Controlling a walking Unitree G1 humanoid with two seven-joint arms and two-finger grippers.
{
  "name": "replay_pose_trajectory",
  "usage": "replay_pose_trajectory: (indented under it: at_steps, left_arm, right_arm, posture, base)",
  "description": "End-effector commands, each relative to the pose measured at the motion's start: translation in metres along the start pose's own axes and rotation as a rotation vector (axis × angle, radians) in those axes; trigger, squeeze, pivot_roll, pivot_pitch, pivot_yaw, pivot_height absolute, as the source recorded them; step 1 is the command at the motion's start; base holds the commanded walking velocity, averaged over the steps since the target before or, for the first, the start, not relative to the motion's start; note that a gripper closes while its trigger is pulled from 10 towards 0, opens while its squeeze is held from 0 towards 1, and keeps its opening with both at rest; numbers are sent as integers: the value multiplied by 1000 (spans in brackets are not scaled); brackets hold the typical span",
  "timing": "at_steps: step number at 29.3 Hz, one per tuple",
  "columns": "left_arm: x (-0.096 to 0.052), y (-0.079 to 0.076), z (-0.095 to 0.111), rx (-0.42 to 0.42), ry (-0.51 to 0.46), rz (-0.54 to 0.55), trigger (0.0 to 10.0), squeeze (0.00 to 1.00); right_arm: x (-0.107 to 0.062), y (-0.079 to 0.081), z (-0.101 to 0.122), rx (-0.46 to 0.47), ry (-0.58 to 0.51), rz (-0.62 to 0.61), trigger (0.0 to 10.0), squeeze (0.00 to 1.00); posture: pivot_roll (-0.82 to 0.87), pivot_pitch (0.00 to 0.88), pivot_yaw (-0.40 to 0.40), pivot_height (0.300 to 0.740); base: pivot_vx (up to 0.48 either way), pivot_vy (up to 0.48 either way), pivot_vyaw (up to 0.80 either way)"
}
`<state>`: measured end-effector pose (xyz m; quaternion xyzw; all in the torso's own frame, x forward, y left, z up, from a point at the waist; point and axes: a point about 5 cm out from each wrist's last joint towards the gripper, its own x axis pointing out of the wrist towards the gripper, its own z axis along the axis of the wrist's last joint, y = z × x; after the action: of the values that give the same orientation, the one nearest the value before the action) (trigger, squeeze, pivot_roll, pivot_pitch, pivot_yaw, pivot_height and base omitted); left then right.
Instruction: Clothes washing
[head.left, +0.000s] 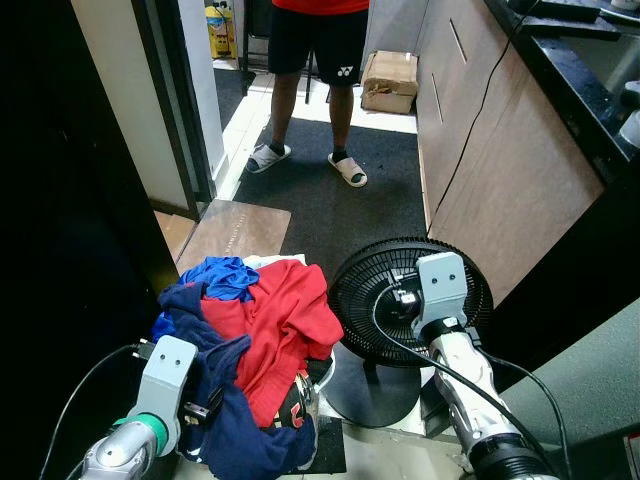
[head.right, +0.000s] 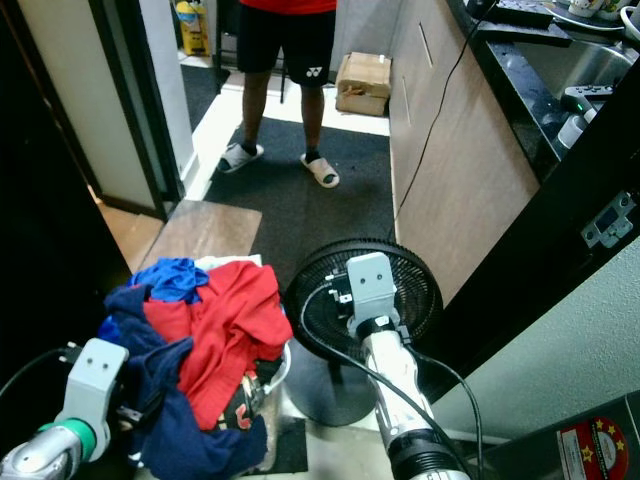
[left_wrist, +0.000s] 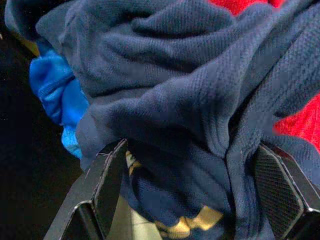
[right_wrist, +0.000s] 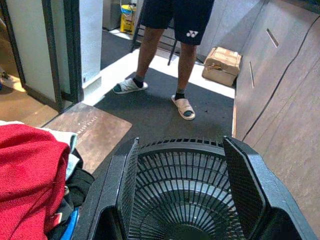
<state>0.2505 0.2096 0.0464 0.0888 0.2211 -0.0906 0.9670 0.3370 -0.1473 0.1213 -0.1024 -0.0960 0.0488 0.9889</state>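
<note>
An edge of black patterned cloth (head.left: 293, 404) shows beside the navy folds. The navy garment (head.left: 250, 446) should reveal more of that cloth when I lift it.
A heap of clothes sits low in front of me: a red garment (head.left: 285, 320) on top, a bright blue one (head.left: 225, 275) at the back and a navy one (head.left: 240, 435) hanging over the front. The heap hides most of the basket (head.right: 285, 362) under it. My left gripper (left_wrist: 190, 150) is pushed into the navy cloth at the heap's left front. It is open, with folds of the cloth bunched between its fingers (left_wrist: 102, 175). My right gripper (right_wrist: 182, 142) hangs open over a black floor fan (head.left: 370, 275) to the right of the heap, holding nothing.
A person (head.left: 310, 40) in dark shorts and sandals stands ahead on the dark carpet. A cardboard box (head.left: 390, 80) lies beside them. Wooden cabinets (head.left: 490, 150) line the right, and a dark door (head.left: 60, 200) the left. A brown mat (head.left: 235, 230) lies beyond the heap.
</note>
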Motion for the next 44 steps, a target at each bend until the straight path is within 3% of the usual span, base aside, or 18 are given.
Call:
replay_pose_trajectory:
  at_steps: [1, 5, 10, 11, 12, 14, 15, 16, 25, 27, 30, 33, 37, 42, 43, 44]
  left_arm:
    - [6, -5, 0, -20, 23, -7, 10000, 0]
    - [20, -5, 21, -16, -16, 1, 10000, 0]
    - [28, -2, 23, 11, -18, 22, 10000, 0]
    - [31, -2, 24, 14, -16, 31, 8941, 0]
    - [34, -2, 26, 13, -16, 36, 6431, 0]
    - [34, -2, 26, 13, -16, 36, 6431, 0]
    - [36, -2, 26, 15, -16, 41, 4549, 0]
    - [36, -2, 27, 14, -22, 48, 0, 0]
    - [35, 1, 32, 35, -53, 71, 0, 0]
    - [31, 6, 43, 72, -134, 105, 0, 0]
    - [29, 9, 49, 73, -174, 121, 0, 0]
    - [20, 14, 71, 78, -309, 157, 0, 0]
    - [12, 15, 91, 68, -395, 167, 0, 0]
    - [8, 15, 101, 66, -434, 162, 0, 0]
    - [3, 15, 115, 54, -478, 169, 0, 0]
    - [3, 15, 115, 54, -478, 169, 0, 0]
  right_arm:
    - [-4, -3, -7, 0, 31, -7, 10000, 0]
    - [-3, -5, -7, -5, 33, -8, 10000, 0]
    - [-4, -6, -8, -7, 37, -14, 10000, 0]
    - [-5, -7, -8, -8, 40, -17, 10000, 0]
    - [-6, -7, -9, -9, 42, -18, 10000, 0]
    - [-6, -7, -9, -9, 42, -18, 10000, 0]
    - [-6, -7, -9, -9, 43, -19, 10000, 0]
    - [-7, -8, -9, -10, 44, -22, 10000, 0]
    - [-7, -9, -9, -11, 43, -27, 10000, 0]
    - [-6, -9, -8, -9, 39, -25, 10000, 0]
    - [-5, -9, -7, -8, 36, -24, 10000, 0]
    - [-3, -7, -4, -4, 28, -20, 10000, 0]
    - [-2, -7, -2, -3, 20, -20, 10000, 0]
    - [-1, -8, -1, -2, 17, -21, 10000, 0]
    - [0, -9, 1, -2, 11, -22, 10000, 0]
    - [0, -9, 1, -2, 11, -22, 10000, 0]
  posture:
    - [58, 125, -1, 740]
    - [40, 128, -1, 740]
    - [37, 131, 1, 740]
    - [37, 131, 1, 740]
    - [34, 132, 5, 740]
    - [34, 132, 5, 740]
    - [30, 134, 6, 740]
    - [28, 134, 7, 740]
    - [30, 135, 5, 740]
    - [39, 137, 0, 740]
    - [40, 137, 0, 740]
    - [43, 137, -1, 740]
    - [43, 137, -2, 740]
    - [42, 135, -3, 740]
    - [44, 130, -5, 740]
    - [44, 130, -5, 740]
  base:
    - [0, 0, 0]
    - [0, 0, 0]
    - [0, 0, 0]
    - [0, 0, 0]
    - [0, 0, 0]
    - [0, 0, 0]
    - [0, 0, 0]
    - [0, 0, 0]
    - [0, 0, 0]
    - [0, 0, 0]
    - [0, 0, 0]
    - [0, 0, 0]
    - [0, 0, 0]
    - [0, 0, 0]
    - [0, 0, 0]
    - [0, 0, 0]
